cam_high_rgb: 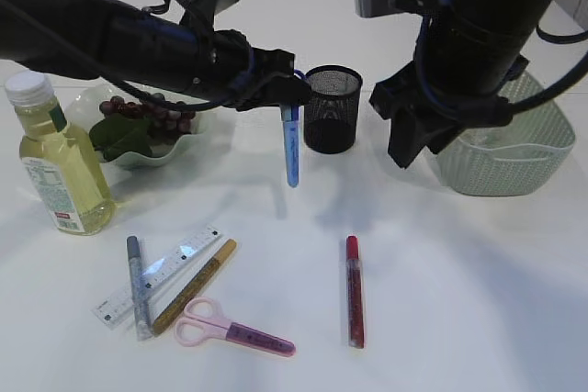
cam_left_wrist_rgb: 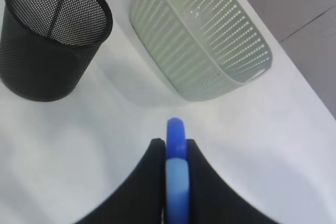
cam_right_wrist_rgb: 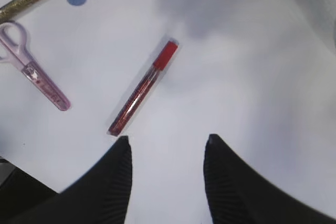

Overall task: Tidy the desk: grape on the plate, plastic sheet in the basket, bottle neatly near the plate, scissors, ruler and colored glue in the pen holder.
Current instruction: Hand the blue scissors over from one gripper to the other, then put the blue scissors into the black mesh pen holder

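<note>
My right gripper hovers near the pen holder (cam_high_rgb: 333, 117), so it should retreat, leaving room as my left gripper lifts the blue scissors over the pen holder's rim (cam_high_rgb: 333, 78).
My left gripper (cam_high_rgb: 292, 98) is shut on the blue scissors that hang upright above the table, just left of the black mesh pen holder (cam_high_rgb: 333, 109); the blue scissors show between my jaws (cam_left_wrist_rgb: 173, 145). My right gripper (cam_right_wrist_rgb: 167, 140) is open and empty, high above the red glue stick (cam_right_wrist_rgb: 142, 88), which lies on the table (cam_high_rgb: 354, 289). The grapes (cam_high_rgb: 147, 109) lie on the plate (cam_high_rgb: 147, 155). The bottle (cam_high_rgb: 57, 158) stands left of the plate. Pink scissors (cam_high_rgb: 234, 330), a clear ruler (cam_high_rgb: 158, 274), a gold glue stick (cam_high_rgb: 195, 285) and a silver one (cam_high_rgb: 138, 286) lie front left.
The pale green basket (cam_high_rgb: 501, 149) stands at the right behind my right arm; it shows beside the pen holder (cam_left_wrist_rgb: 50, 35) in the left wrist view (cam_left_wrist_rgb: 205, 35). The pink scissors (cam_right_wrist_rgb: 32, 72) also show in the right wrist view. I cannot make out the plastic sheet.
</note>
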{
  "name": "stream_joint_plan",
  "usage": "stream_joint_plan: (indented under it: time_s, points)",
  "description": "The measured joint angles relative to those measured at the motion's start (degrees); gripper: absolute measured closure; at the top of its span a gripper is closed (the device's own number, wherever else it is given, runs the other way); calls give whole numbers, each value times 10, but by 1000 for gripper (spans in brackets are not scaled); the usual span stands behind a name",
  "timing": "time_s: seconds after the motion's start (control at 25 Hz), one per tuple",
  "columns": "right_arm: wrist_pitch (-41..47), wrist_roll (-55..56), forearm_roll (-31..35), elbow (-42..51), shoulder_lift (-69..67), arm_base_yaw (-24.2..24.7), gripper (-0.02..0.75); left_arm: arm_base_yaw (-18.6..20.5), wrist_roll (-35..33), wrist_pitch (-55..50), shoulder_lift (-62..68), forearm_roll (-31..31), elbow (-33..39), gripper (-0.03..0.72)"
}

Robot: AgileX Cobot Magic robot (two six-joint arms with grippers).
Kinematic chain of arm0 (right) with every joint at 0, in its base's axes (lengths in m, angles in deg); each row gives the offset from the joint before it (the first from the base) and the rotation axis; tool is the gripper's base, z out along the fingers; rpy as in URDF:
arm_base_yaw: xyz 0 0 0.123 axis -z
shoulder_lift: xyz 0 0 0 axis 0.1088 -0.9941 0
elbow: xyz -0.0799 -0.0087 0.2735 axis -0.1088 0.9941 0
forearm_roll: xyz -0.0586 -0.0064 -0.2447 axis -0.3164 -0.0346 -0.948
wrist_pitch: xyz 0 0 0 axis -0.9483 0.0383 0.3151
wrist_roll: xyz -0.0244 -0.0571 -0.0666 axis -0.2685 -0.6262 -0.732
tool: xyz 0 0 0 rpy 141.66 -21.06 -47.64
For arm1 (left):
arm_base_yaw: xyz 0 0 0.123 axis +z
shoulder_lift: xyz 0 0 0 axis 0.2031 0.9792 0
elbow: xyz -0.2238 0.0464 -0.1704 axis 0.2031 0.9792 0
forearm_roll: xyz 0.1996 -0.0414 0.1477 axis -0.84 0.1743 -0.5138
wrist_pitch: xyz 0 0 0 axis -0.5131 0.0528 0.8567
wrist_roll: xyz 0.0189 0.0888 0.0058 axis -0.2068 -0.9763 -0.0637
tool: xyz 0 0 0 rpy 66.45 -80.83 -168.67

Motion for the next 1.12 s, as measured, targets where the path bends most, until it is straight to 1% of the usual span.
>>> stream_joint_plan:
  time_s: [0.08, 0.2, 0.28, 0.44, 0.52, 0.64, 0.8, 0.92, 1.0, 1.12]
  points:
    - [0, 5, 0, 10, 11, 0, 372, 0, 13, 0, 0, -31, -1, 643]
    - [0, 14, -1, 16, 30, 0, 372, 0, 49, -10, 1, -115, -21, 643]
    - [0, 20, -1, 16, 40, 0, 372, 0, 90, -30, 2, -201, -48, 643]
    - [0, 30, -7, 16, 57, 0, 372, 0, 204, -89, 3, -378, -111, 643]
    - [1, 38, -13, 16, 59, 0, 372, 0, 244, -114, 3, -432, -136, 643]
    - [1, 48, -23, 16, 59, 0, 372, 0, 293, -136, 3, -481, -165, 643]
    - [1, 53, -28, 19, 59, 0, 372, -1, 353, -150, 3, -532, -195, 643]
    - [1, 59, -32, 44, 61, 0, 372, -1, 398, -146, 3, -567, -212, 643]
    - [1, 60, -36, 64, 61, 0, 372, -6, 412, -129, 3, -584, -222, 643]
    - [1, 61, -37, 94, 63, 0, 372, -18, 418, -85, 3, -589, -232, 643]
